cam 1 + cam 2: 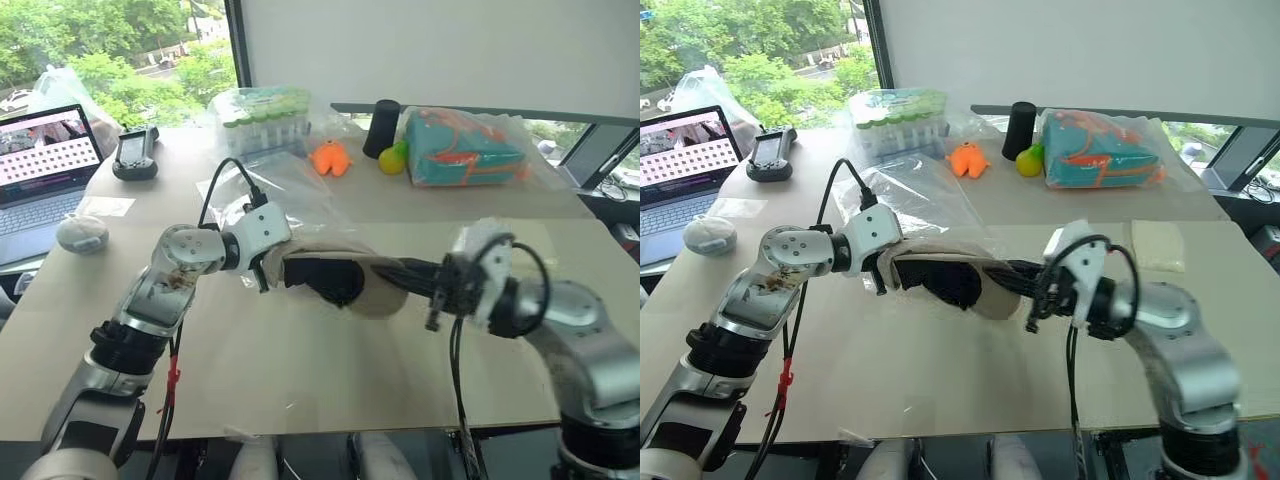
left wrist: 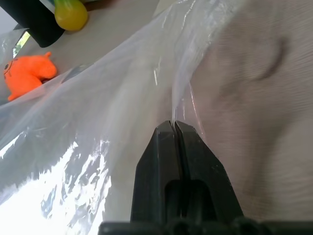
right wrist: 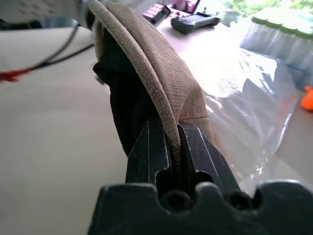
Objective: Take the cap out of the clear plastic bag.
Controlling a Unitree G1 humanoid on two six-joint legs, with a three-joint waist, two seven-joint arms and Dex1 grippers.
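Observation:
The cap's dark lining [image 1: 337, 281] is turned to the near side, so my right gripper needs to swing the cap out toward the orange toy [image 1: 330, 158] and set it down with its top up.
The beige cap [image 1: 378, 292], with its dark lining showing, hangs above the table between my two grippers. My right gripper [image 3: 172, 131] is shut on the cap's fabric edge, coming in from the right [image 1: 392, 270]. The clear plastic bag [image 1: 268, 195] lies crumpled behind and under the cap, toward the table's far side. My left gripper [image 2: 174, 125] is shut on a fold of the bag's film [image 2: 98, 127], right beside the cap's crown [image 2: 254, 93]. The cap [image 3: 161, 73] looks largely outside the bag [image 3: 254, 103].
A laptop [image 1: 40, 160], a black handheld device [image 1: 135, 155] and a pale round plush [image 1: 82, 233] sit at the left. At the back are a pack of green-topped tubes [image 1: 262, 118], an orange toy [image 1: 330, 158], a black cylinder [image 1: 381, 128], a yellow ball [image 1: 392, 160] and a wrapped teal bundle [image 1: 465, 150].

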